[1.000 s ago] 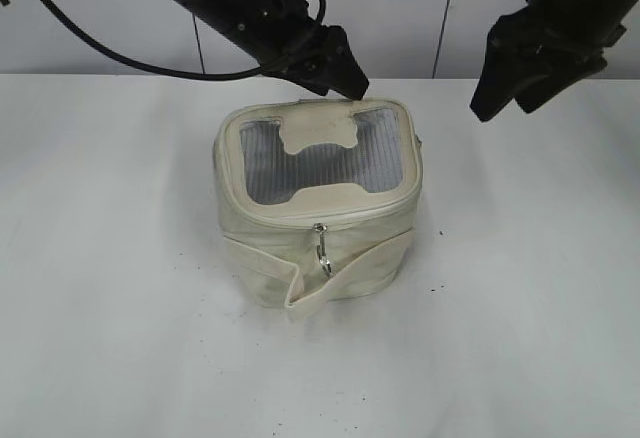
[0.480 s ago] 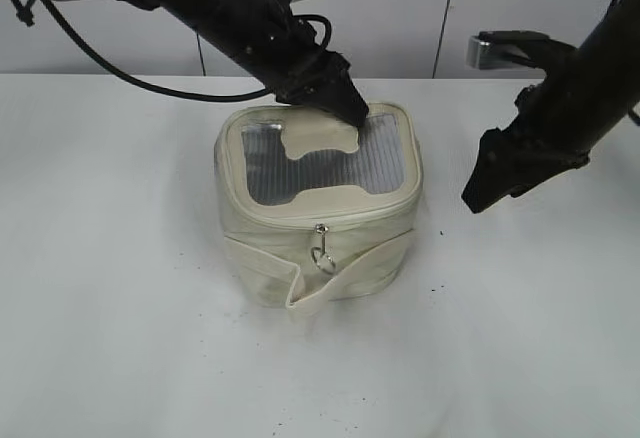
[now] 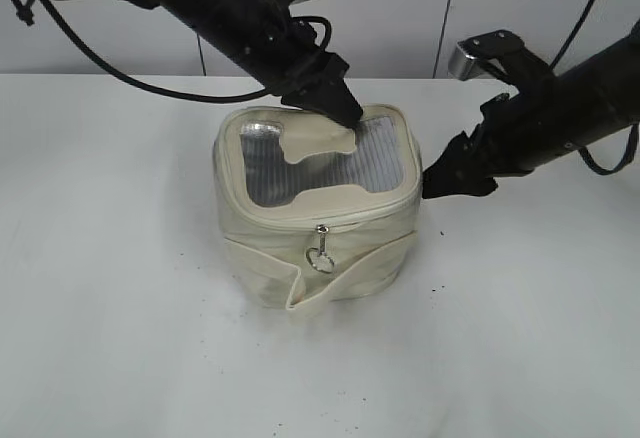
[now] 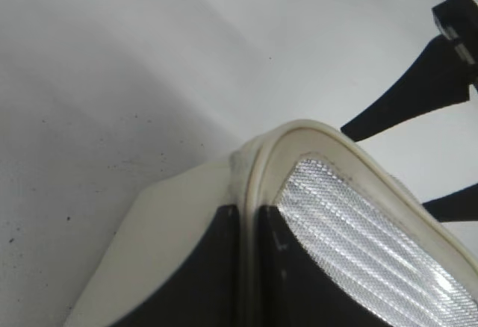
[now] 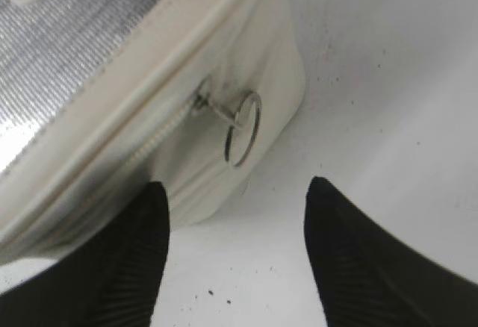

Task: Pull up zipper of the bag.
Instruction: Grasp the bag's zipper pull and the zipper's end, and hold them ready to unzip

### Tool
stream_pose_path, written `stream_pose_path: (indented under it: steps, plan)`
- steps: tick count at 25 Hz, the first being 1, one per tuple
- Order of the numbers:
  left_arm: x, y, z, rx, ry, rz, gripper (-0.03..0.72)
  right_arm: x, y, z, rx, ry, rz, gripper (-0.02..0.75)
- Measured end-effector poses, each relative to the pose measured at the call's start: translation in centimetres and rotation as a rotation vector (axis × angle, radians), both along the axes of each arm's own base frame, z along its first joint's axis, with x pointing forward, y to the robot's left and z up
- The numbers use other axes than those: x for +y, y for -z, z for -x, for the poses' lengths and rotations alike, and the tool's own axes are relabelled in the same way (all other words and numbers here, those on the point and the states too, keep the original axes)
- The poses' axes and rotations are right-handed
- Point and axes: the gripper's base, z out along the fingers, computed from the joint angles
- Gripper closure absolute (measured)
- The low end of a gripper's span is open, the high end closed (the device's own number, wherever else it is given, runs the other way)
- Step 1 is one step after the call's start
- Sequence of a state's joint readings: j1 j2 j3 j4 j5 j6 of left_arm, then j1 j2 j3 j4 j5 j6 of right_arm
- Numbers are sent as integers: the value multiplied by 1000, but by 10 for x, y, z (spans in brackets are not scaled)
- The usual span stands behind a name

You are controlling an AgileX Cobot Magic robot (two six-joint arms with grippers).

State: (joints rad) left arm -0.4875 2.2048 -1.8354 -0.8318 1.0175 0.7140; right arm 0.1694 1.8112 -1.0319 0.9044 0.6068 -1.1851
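Observation:
I expect the side ring pull [image 5: 243, 128] to slide around to the other one when I pull, because the zipper curves around the bag's rim to a front ring pull [image 3: 321, 249].
The cream bag [image 3: 270, 258] stands mid-table, its grey top panel bearing the H patch. The zipper [image 3: 372, 214] runs round the top rim, and one silver ring pull [image 3: 320, 258] hangs at the front. My left gripper [image 3: 343, 118] reaches over the back of the bag. In the left wrist view its fingers [image 4: 250, 267] are shut on the bag's back top rim [image 4: 299, 129]. My right gripper [image 3: 437, 180] is open and empty just off the bag's right side. In the right wrist view its fingers [image 5: 237, 189] sit just short of a second ring pull [image 5: 243, 129], on the bag's right side [image 5: 153, 144].
The white table [image 3: 120, 308] carries small dark specks. A white panelled wall [image 3: 400, 8] stands behind. A black cable [image 3: 100, 53] trails from the left arm above the table's back left.
My right gripper has come down and leftward from high on the right to the bag's right side. My left gripper has dropped onto the bag's back rim and has stayed there.

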Motion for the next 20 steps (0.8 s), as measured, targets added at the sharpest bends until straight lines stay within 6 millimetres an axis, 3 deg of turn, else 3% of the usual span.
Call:
stream_pose_path:
  steps: [11,13,17,20]
  plan:
    - [0,-1,0,6,2,4,645,6,20,-13,-89,-42,-45,353]
    - [0,-1,0,7,2,4,645,7,20,-14,-105,-38,-57,414]
    - [0,-1,0,8,2,5,645,8,19,-16,-122,-32,-75,657]
    - [0,-1,0,9,3,5,646,8,19,-16,-105,-7,-87,737]
